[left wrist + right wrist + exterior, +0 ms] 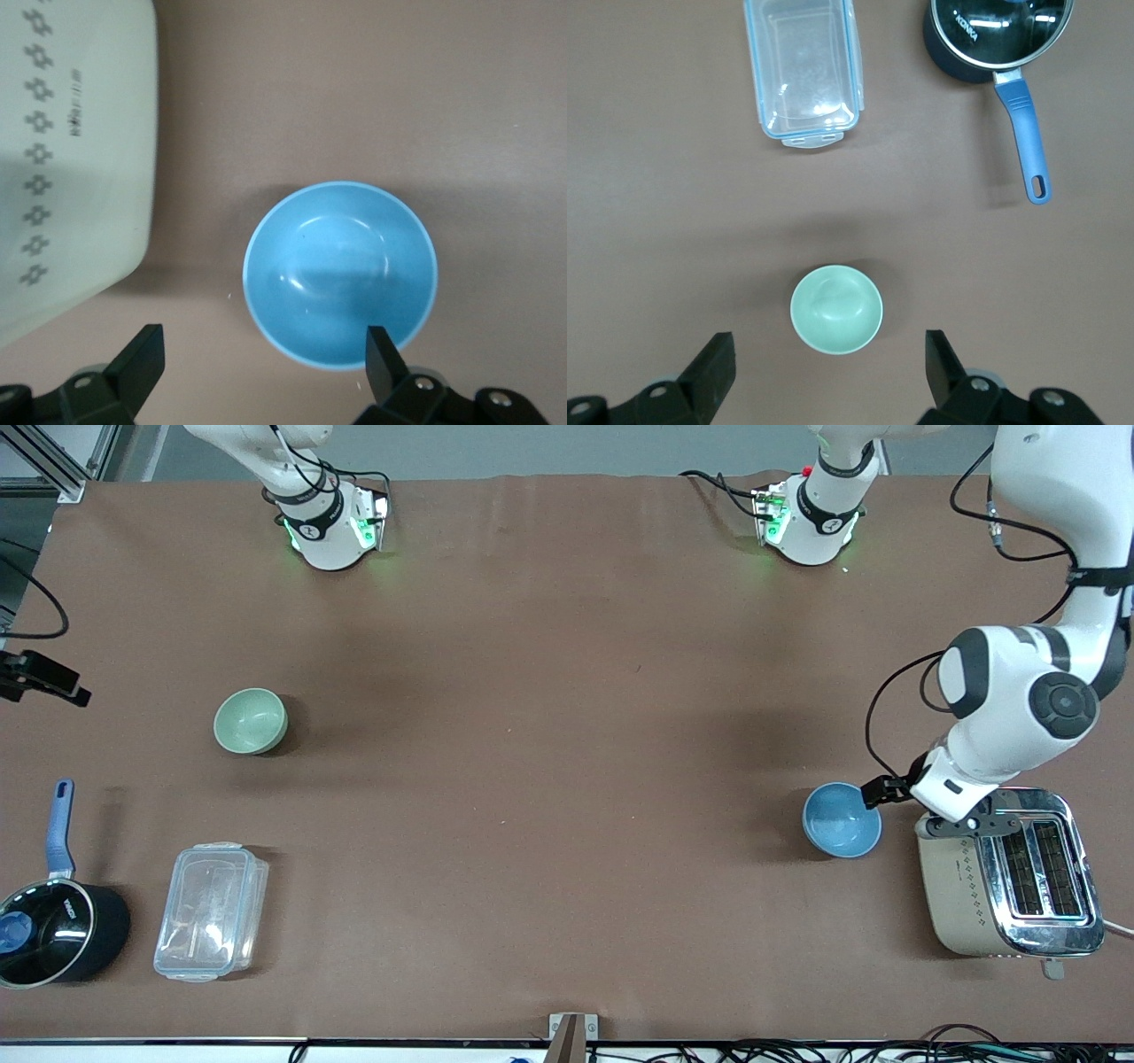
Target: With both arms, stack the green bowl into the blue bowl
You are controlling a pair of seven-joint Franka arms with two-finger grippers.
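Note:
The blue bowl's empty opening [841,819] is about as wide as the green bowl [251,721], so the green bowl should sit deep inside and nearly hide the blue bowl when I lower it in.
The green bowl [251,721] stands upright and empty on the brown table toward the right arm's end. In the right wrist view it [836,309] lies below the open, empty right gripper [830,350], which hangs high above it; that gripper is partly in the front view, at its left edge. The blue bowl [842,819] stands upright and empty toward the left arm's end, beside the toaster. The left gripper [886,790] is low at the bowl's rim, between bowl and toaster. In the left wrist view it [264,345] is open and empty, with one finger [381,350] over the edge of the blue bowl [341,270].
A beige and chrome toaster [1010,877] stands close beside the blue bowl, seen also in the left wrist view [71,159]. A clear lidded container [211,911] and a black pot with a blue handle [53,934] sit nearer the front camera than the green bowl.

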